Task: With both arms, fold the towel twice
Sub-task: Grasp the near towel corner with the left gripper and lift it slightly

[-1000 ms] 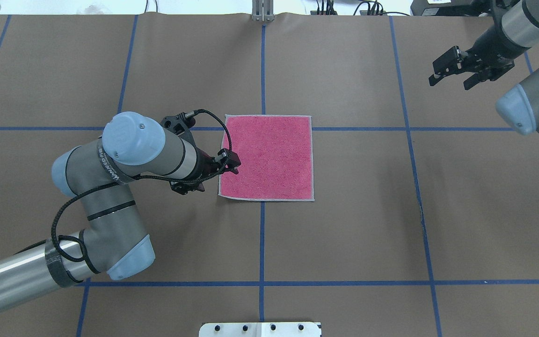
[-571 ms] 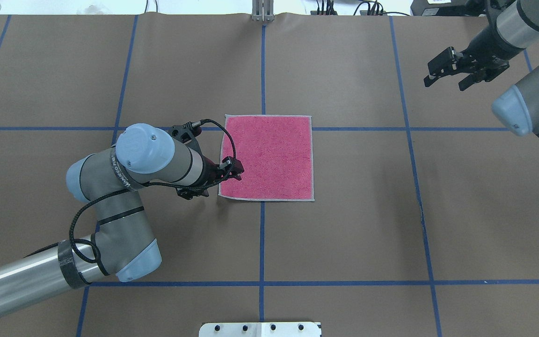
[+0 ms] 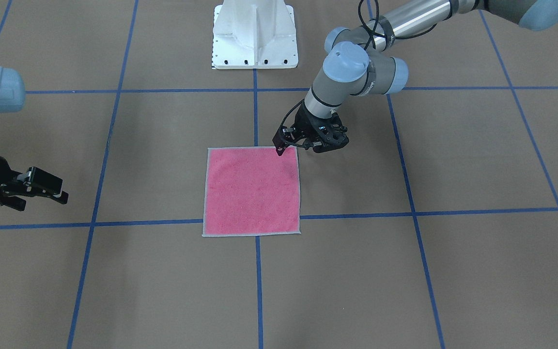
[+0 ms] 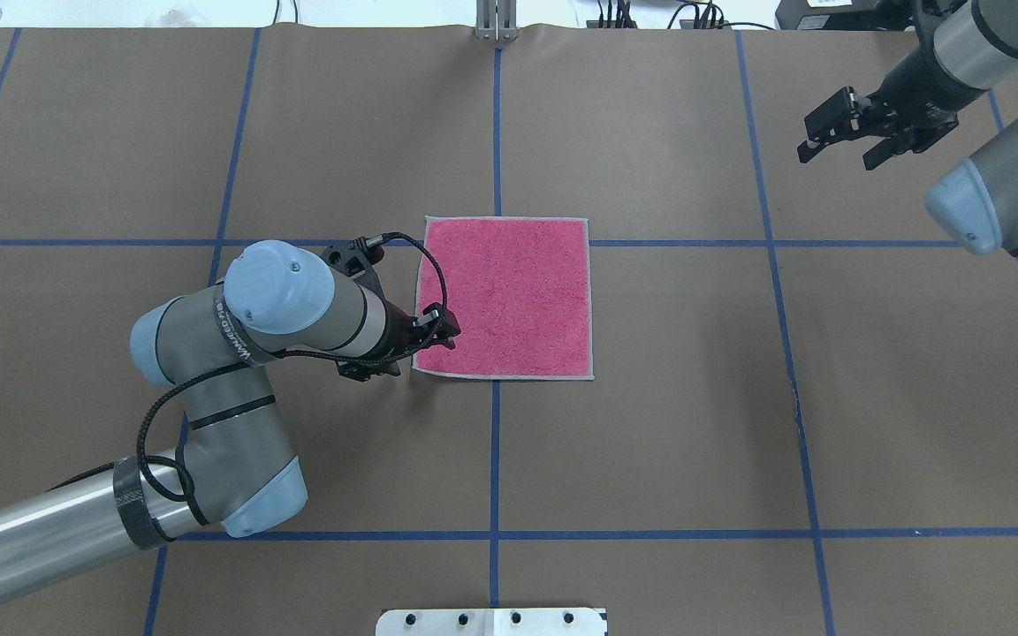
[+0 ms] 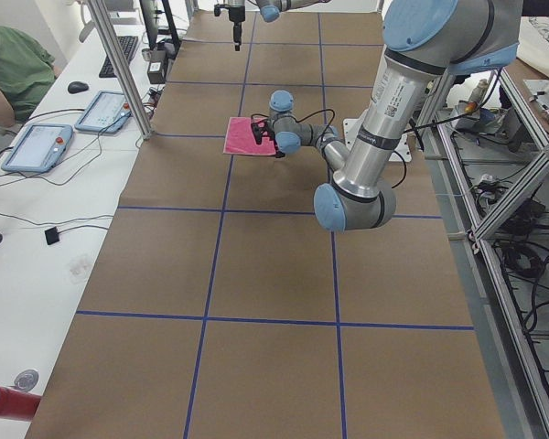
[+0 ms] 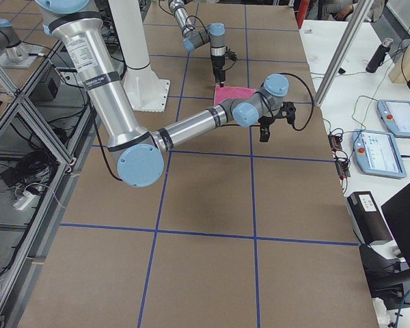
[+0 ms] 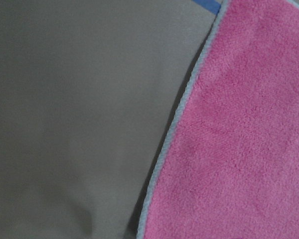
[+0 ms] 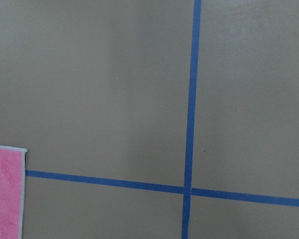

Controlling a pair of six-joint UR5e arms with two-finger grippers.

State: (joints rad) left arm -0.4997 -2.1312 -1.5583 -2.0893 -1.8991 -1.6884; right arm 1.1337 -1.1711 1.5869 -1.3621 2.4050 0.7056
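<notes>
The towel's near edge will bend upward when I lift it, while the towel's far edge stays flat, because the pink towel is soft and I will lift it only near one corner.
The towel lies flat and unfolded, pink face up, at the table's middle; it also shows in the front view. My left gripper stands low at the towel's near-left corner, jaws open. One finger is over the pink cloth, and the other is off the towel's edge. The left wrist view shows the towel's grey border close up, with no fingers in view. My right gripper hangs open and empty over the far right of the table, well away from the towel. The towel's corner shows in the right wrist view.
Blue tape lines grid the brown table. The white pedestal stands at the robot's side. Side benches hold tablets and a person sits beyond the table's far edge.
My left gripper has moved along the towel's left edge toward its near-left corner and dropped closer. My right gripper has drifted slightly left.
</notes>
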